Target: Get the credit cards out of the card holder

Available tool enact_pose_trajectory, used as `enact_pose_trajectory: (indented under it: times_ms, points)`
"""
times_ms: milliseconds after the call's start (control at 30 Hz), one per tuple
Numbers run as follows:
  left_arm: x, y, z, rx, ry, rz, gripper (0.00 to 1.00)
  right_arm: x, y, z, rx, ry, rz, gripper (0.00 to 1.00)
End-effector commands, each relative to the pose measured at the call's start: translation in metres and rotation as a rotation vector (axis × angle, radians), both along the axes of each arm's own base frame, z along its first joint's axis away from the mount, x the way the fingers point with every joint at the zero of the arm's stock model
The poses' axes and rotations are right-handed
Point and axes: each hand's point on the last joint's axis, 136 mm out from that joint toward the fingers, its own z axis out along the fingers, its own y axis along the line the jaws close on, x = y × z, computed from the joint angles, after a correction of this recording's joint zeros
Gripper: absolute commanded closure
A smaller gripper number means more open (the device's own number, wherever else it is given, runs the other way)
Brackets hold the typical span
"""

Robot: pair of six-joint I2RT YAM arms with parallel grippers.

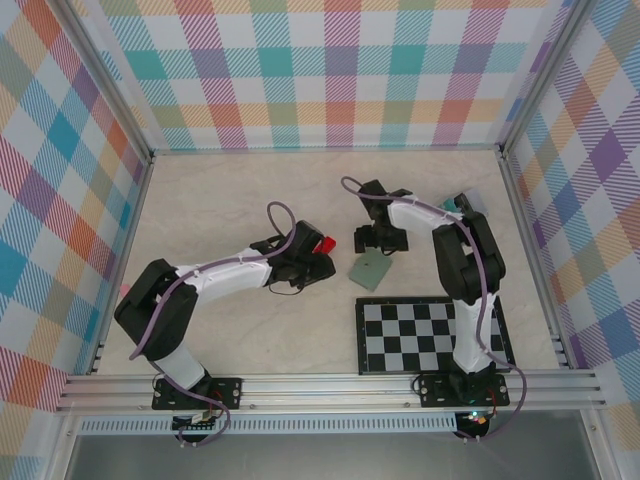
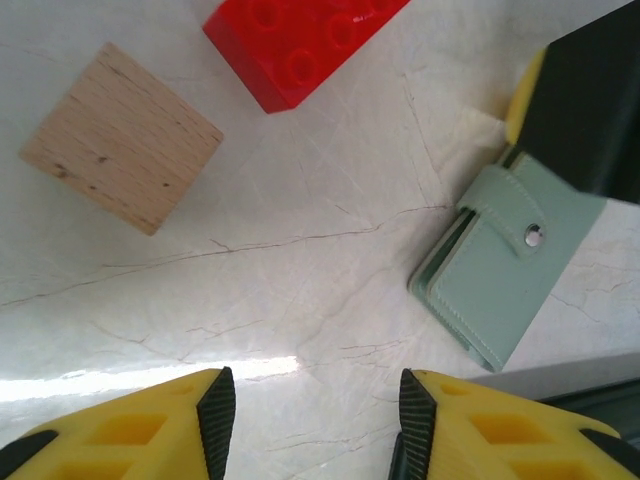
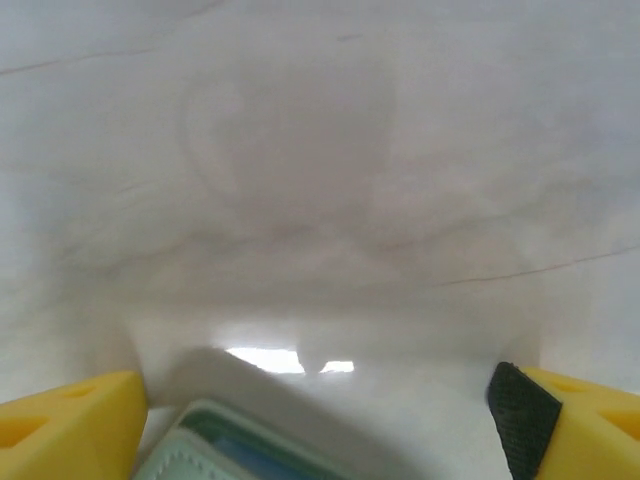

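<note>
The card holder lies loose with its snap tab shut. Next, I grip the holder's near edge with my left gripper while my right gripper works the tab.
The sage-green card holder lies flat on the table, folded shut with its snap tab closed. The credit cards are hidden inside it. My right gripper hangs over its far end. In the right wrist view that gripper is open wide, and the holder's edge lies low between the fingers, close to the left one; a blue layer shows in it. My left gripper sits to the holder's left. Its jaws are open over bare table.
A red studded block and a wooden cube lie just beyond the left gripper. A checkerboard lies near the right arm's base. A clear box with teal contents sits behind the right arm. Plaid walls ring the table.
</note>
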Motion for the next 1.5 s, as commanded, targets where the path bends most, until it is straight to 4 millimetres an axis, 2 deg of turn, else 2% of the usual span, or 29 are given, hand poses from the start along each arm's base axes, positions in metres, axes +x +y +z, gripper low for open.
enact_pose_trajectory:
  times_ms: [0,100,267,400,533,700,1000,1167,1267,1333,1400,1467]
  points:
    - [-0.002,-0.011,-0.007,-0.055,0.032,-0.009,0.52,-0.007,-0.029,0.004,-0.025,0.017,-0.086,0.1]
    - [-0.003,-0.021,-0.009,-0.094,0.048,-0.019,0.52,-0.015,-0.028,0.007,0.054,0.038,-0.105,0.1]
    - [-0.011,-0.045,-0.014,-0.157,0.079,-0.046,0.52,-0.042,-0.004,0.017,0.295,0.094,-0.1,0.11]
    - [-0.015,-0.063,-0.023,-0.192,0.109,-0.063,0.53,-0.062,0.009,0.023,0.403,0.13,-0.105,0.14]
    - [-0.013,-0.071,-0.033,-0.202,0.126,-0.046,0.58,-0.077,0.022,0.03,0.513,0.158,-0.111,0.18]
    - [-0.007,-0.082,-0.031,-0.233,0.121,-0.06,0.67,-0.087,0.03,0.034,0.597,0.178,-0.127,0.23]
    - [0.011,-0.087,-0.032,-0.153,0.081,-0.097,0.82,-0.093,0.038,0.029,0.67,0.196,-0.171,0.37]
    - [0.04,-0.075,-0.03,-0.046,0.019,-0.101,0.85,-0.095,0.046,0.033,0.744,0.197,-0.177,0.38]
    - [0.056,-0.066,-0.022,-0.007,-0.012,-0.096,0.84,-0.093,0.046,0.038,0.748,0.182,-0.178,0.37]
    - [0.062,-0.065,-0.01,-0.02,-0.03,-0.102,0.8,-0.091,0.033,0.039,0.662,0.144,-0.185,0.35]
    - [0.063,-0.066,0.003,-0.04,-0.052,-0.11,0.71,-0.086,0.018,0.043,0.572,0.082,-0.183,0.33]
    - [0.054,-0.061,0.008,-0.04,-0.029,-0.117,0.56,-0.08,0.001,0.046,0.466,0.028,-0.189,0.3]
